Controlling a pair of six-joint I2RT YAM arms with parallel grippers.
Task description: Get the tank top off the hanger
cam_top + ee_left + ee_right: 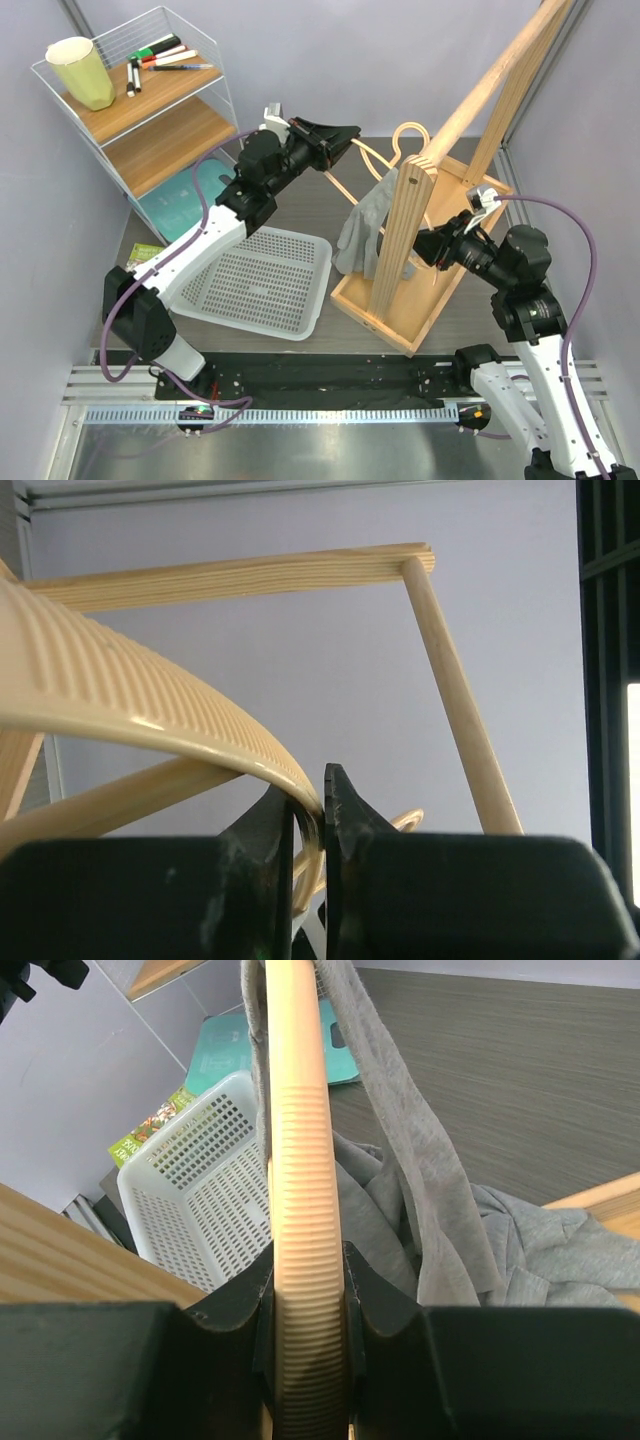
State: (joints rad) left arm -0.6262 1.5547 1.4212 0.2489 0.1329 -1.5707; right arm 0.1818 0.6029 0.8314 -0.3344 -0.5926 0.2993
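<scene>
The tank top's strap (415, 1135) is blocked on the hanger's arm (306, 1190) by my right gripper, which should open, free the strap past the arm's end and grip the arm.
The pale-wood hanger (409, 126) hangs in the air between my two grippers, behind the near upright post of the wooden rack. The grey tank top (362, 225) droops limp from it, bunched beside the rack's upright post. My left gripper (352, 140) is shut on the thin tip of the hanger's ribbed arm (150, 695), pinched between the jaws of the left gripper (318, 785). My right gripper (424, 246) is just right of the post. In the right wrist view this gripper (305, 1260) is shut on the other ribbed arm of the hanger (297, 1140). A strap of the tank top (400, 1150) runs over that arm just beyond the fingers.
A wooden rack with a box base (400, 305) and a slanted rail (500, 75) stands right of centre. A white perforated basket (265, 280) lies left of it. At back left, a wire shelf (150, 130) holds a yellow cup (82, 70) and markers. A teal item (185, 205) lies below it.
</scene>
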